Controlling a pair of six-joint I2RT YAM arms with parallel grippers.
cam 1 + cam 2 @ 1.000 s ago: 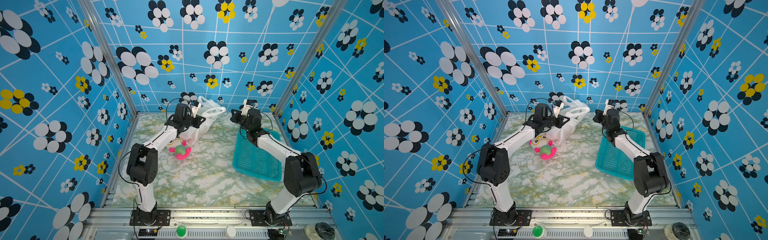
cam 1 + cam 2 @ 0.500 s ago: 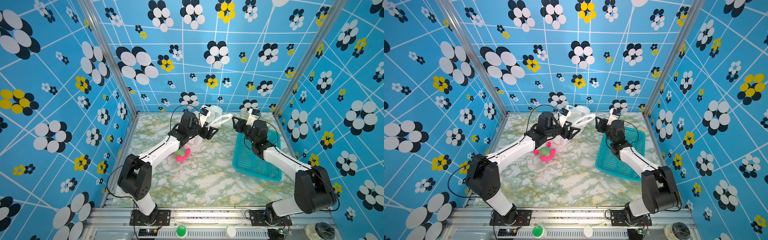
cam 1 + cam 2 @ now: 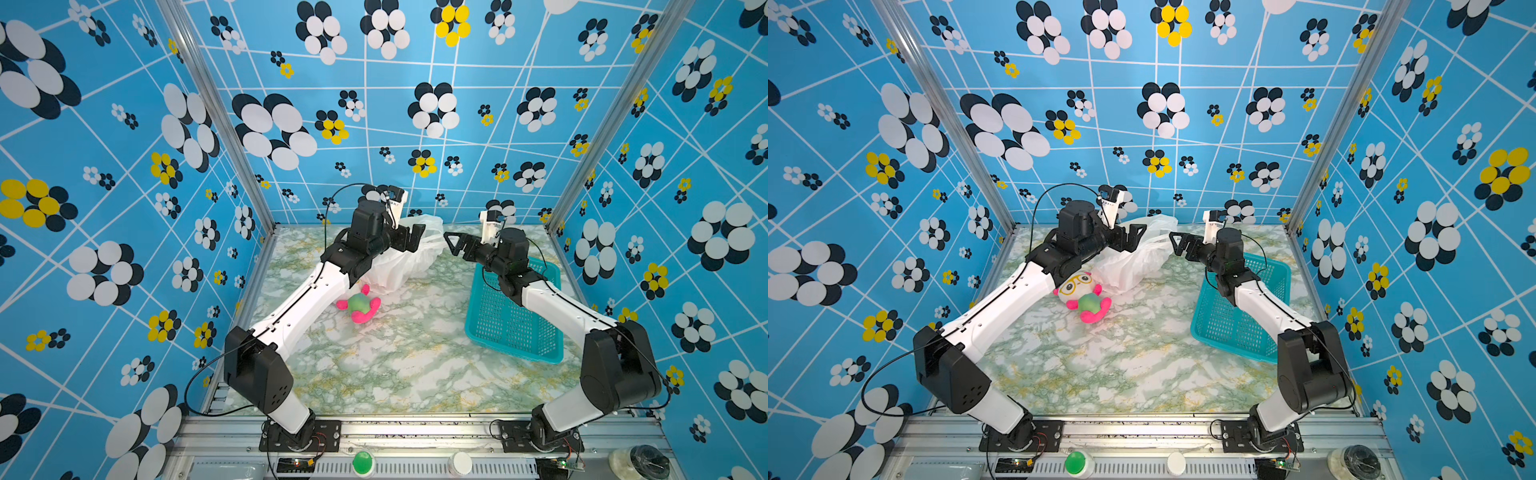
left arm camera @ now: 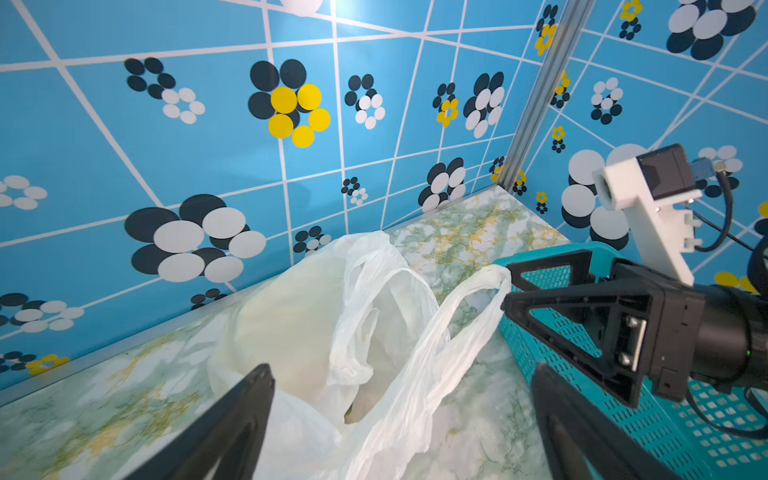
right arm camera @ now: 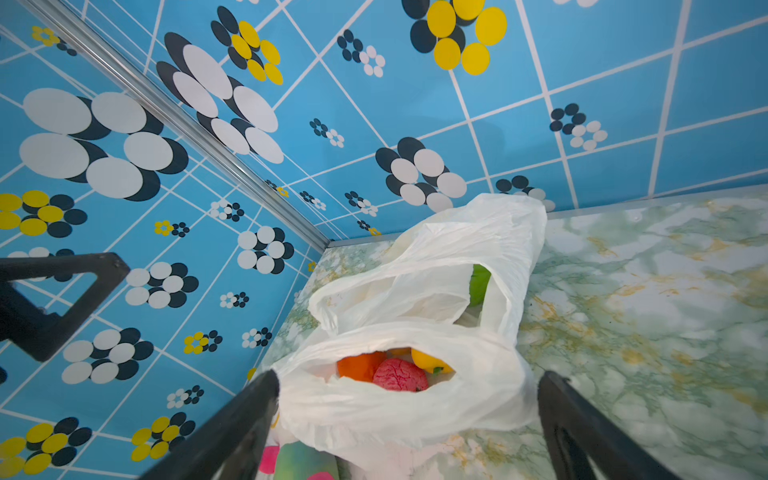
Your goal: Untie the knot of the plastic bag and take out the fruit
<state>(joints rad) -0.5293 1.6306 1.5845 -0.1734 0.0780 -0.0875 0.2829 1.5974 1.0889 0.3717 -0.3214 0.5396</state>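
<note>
A yellow sliver can be seen behind the pink-red fruit. I should expect more yellow fruit to be hidden under the bag's rim when I pull the bag open.
The white plastic bag lies slumped at the back of the table, between both grippers. The knot is out of view: two handle loops lie loose and apart. Through the bag's mouth the right wrist view shows the fruit: an orange one, a pink-red one, a yellow one and a green one. My left gripper hangs open over the bag. Facing it, my right gripper is open too. One loop's end lies at its fingertips.
A pink and green plush toy lies just in front of the bag, beside my left forearm. The teal basket sits at the right, under my right forearm. The back wall stands close behind the bag.
Both grippers have gone from shut to open and let go of the bag's handle strips. The bag has sagged onto the table, and the left arm's elbow has swung out to the left.
</note>
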